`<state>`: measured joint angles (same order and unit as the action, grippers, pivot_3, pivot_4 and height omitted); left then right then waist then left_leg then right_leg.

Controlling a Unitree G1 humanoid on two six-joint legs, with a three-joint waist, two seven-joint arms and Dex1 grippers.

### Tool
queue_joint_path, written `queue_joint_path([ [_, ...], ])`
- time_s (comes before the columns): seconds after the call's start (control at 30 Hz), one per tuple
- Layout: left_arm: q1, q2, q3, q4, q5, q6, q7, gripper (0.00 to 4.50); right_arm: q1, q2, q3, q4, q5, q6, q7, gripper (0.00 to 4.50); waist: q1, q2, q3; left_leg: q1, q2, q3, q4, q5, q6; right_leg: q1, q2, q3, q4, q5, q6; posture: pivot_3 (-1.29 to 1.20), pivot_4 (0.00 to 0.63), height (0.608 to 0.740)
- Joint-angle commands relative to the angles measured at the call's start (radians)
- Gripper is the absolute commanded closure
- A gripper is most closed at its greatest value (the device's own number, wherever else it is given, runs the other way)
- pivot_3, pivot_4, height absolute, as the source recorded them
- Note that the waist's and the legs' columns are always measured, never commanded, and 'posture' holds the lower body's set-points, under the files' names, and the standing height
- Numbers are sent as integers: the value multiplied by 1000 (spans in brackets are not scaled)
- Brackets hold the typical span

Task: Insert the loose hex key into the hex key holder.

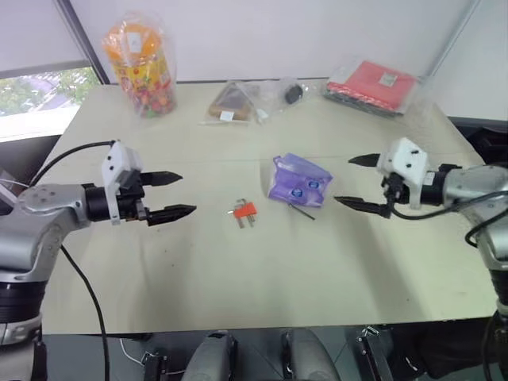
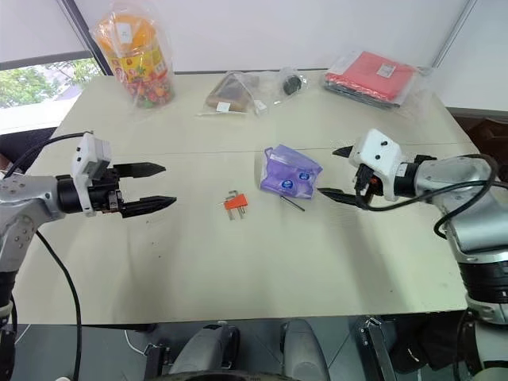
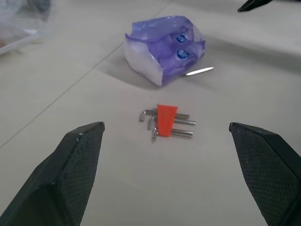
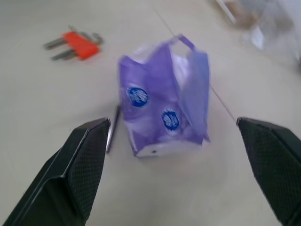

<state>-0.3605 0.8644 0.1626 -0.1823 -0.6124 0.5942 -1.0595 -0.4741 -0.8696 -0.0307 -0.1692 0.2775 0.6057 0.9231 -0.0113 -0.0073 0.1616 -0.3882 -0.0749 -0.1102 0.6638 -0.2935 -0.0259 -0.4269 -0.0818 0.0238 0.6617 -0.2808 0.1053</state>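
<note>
My right gripper should take the purple packet point(image 1: 300, 179) and move it clear first, because it covers one end of the loose hex key point(image 1: 290, 205).
The hex key holder point(image 1: 244, 211), a small red-orange block with short grey keys sticking out, lies flat near the table's middle. The loose hex key point(image 1: 302, 211), a thin dark rod, lies on the table just right of it, against the near edge of a purple packet point(image 1: 298, 179). My left gripper point(image 1: 175, 194) hovers open left of the holder, pointing at it, nothing between its fingers. My right gripper point(image 1: 361, 181) hovers open right of the purple packet, pointing at it. In the right wrist view the hex key point(image 4: 113, 134) lies beside the packet point(image 4: 164, 113).
Along the table's far edge stand a tall bag of colourful sweets point(image 1: 143, 63), a clear bag with a brown item point(image 1: 234, 103), a small dark object in plastic point(image 1: 294, 93) and a flat red packet in clear plastic point(image 1: 373, 85). A seam point(image 1: 222, 161) crosses the table.
</note>
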Motion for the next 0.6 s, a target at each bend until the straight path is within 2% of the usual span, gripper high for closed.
queue_joint_path([
  [0.03, 4, -5, 43, -50, -24, 15, 37, 74, -20, 72, 13, -23, 17, 168, -108, 0, 0, 0, 0, 0, 0, 0, 0, 1, -1, 0, 0, 0, 0, 0, 0, 0, 150, 740],
  [0.17, 47, -15, 59, -93, -35, 30, 66, 74, -34, 224, 31, -23, 49, 353, -226, 0, -3, 0, 0, -1, 0, 0, 0, 1, -2, -2, 0, 1, 1, 0, 0, 0, 150, 740],
  [0.37, 90, -22, 71, -145, -49, 43, 94, 74, -72, 349, 69, 70, -31, 339, -385, 0, -1, 0, 0, -2, -1, 0, 0, 1, -3, -2, 0, 1, 1, 0, 0, 0, 150, 740],
  [0.57, 120, -26, 86, -181, -62, 55, 122, 74, -121, 441, 37, 121, -40, 348, -481, 0, -4, 0, 0, -2, -1, 0, 0, 2, -3, -3, 0, 1, 2, 0, 0, 0, 150, 740],
  [0.6, 127, -26, 86, -187, -59, 52, 126, 26, -135, 455, 21, 138, -36, 358, -501, 259, -4, 0, 0, -2, -1, 0, 0, 2, -3, -3, 0, 1, 2, 0, 0, 0, 150, 740],
])
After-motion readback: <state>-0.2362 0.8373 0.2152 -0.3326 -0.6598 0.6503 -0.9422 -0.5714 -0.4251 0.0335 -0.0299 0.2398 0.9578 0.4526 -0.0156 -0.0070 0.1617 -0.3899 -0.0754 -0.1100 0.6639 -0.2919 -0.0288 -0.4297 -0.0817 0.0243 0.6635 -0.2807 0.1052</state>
